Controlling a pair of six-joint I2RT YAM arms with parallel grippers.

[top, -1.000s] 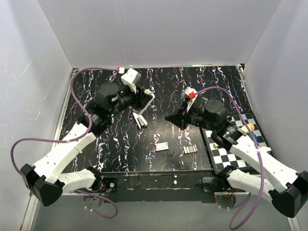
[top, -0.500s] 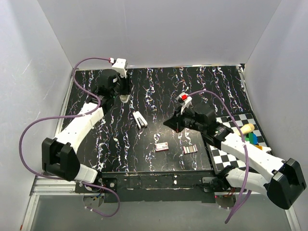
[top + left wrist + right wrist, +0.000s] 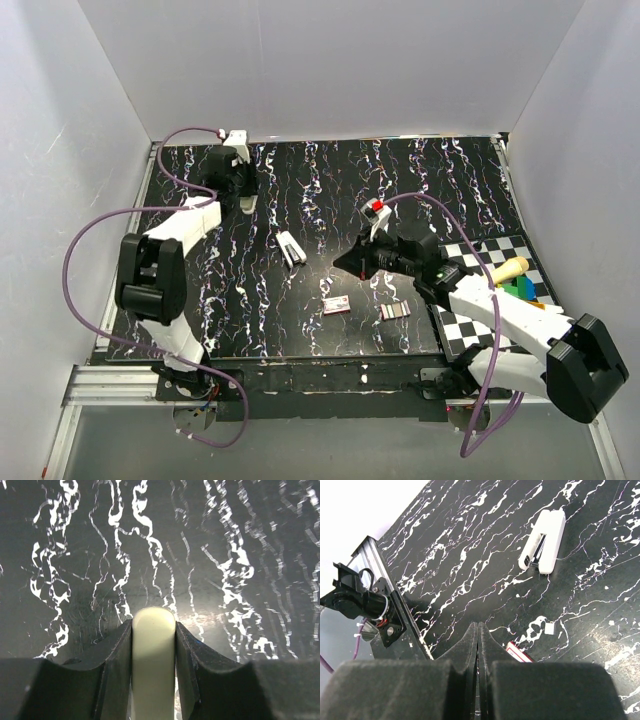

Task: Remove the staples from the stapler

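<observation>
My empty right gripper should go on moving, since the way to the white stapler (image 3: 288, 242) is clear, until my fingers, which are still closed and need to open, are above its slotted end (image 3: 295, 258).
The white stapler (image 3: 291, 248) lies on the black marbled table, left of centre; the right wrist view shows the same stapler (image 3: 543, 541) with its halves slightly apart. My left gripper (image 3: 245, 202) is at the far left back of the table. In its wrist view that gripper (image 3: 154, 625) is shut on a cream-white rounded piece (image 3: 153, 665) just above the tabletop. A grey strip of staples (image 3: 395, 311) lies near the front. My right gripper (image 3: 345, 262) hovers right of the stapler, and the wrist view shows the right gripper (image 3: 478, 626) shut with nothing in it.
A small red-and-white box (image 3: 337, 306) lies beside the staple strip, and the box's (image 3: 520, 653) corner shows by my right fingers. A checkered board (image 3: 470, 325) at the right carries a wooden-handled tool (image 3: 505, 268) and coloured blocks (image 3: 521, 288). White walls enclose the table.
My left arm has swung from the table's middle to the far left back corner, carrying the cream-white piece. My right gripper has drifted slightly left and nearer, still shut.
</observation>
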